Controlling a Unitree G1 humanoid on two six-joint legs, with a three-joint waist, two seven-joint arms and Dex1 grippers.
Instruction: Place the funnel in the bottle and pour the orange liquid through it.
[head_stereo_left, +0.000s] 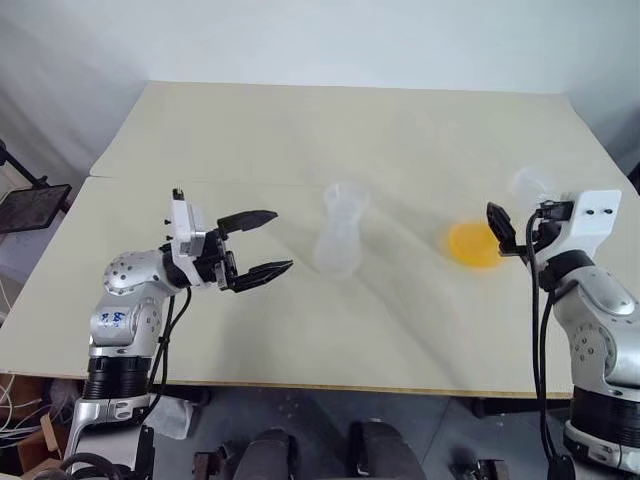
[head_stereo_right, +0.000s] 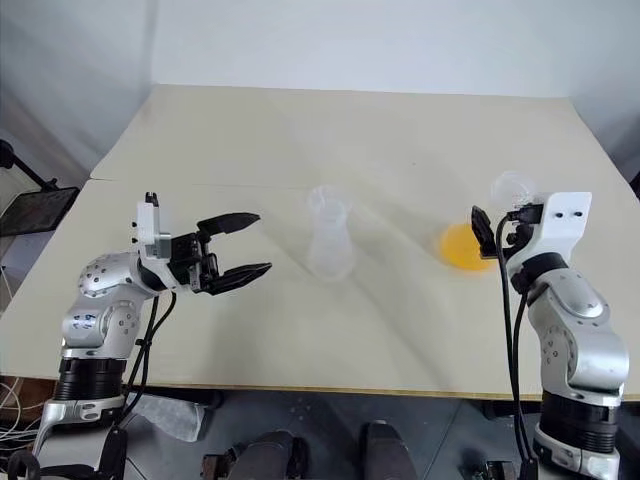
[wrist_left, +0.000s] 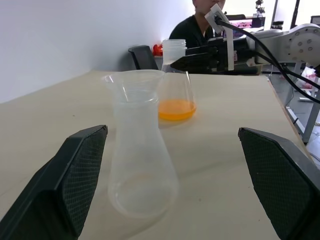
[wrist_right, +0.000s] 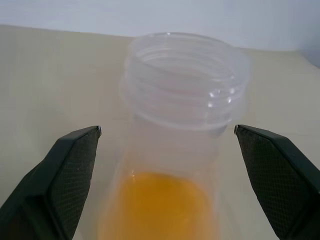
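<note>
The orange liquid (wrist_right: 159, 206) will run out along one side when I pour, because the flask's wide neck stands open (wrist_right: 185, 65) above the shallow orange liquid.
The frosted bottle (head_stereo_left: 338, 245) stands mid-table, and the clear funnel (wrist_left: 133, 86) sits in its mouth with its flared rim on top. My left gripper (head_stereo_left: 262, 243) hovers open just left of the bottle, level with it, holding nothing. The orange liquid (head_stereo_left: 473, 244) lies in the bottom of a clear flask (wrist_right: 182, 100) with a threaded neck, at the right. My right gripper (head_stereo_left: 515, 230) is open at that flask's neck. In the right wrist view its fingers (wrist_right: 65, 170) stand wide on either side of the neck without touching it.
The beige table (head_stereo_left: 300, 140) has a seam across its left part, and its front edge runs near my arms. A black tray on a stand (head_stereo_left: 30, 207) sits off the table's left side. A person (wrist_left: 197, 22) and a chair (wrist_left: 142, 55) are beyond the far right edge.
</note>
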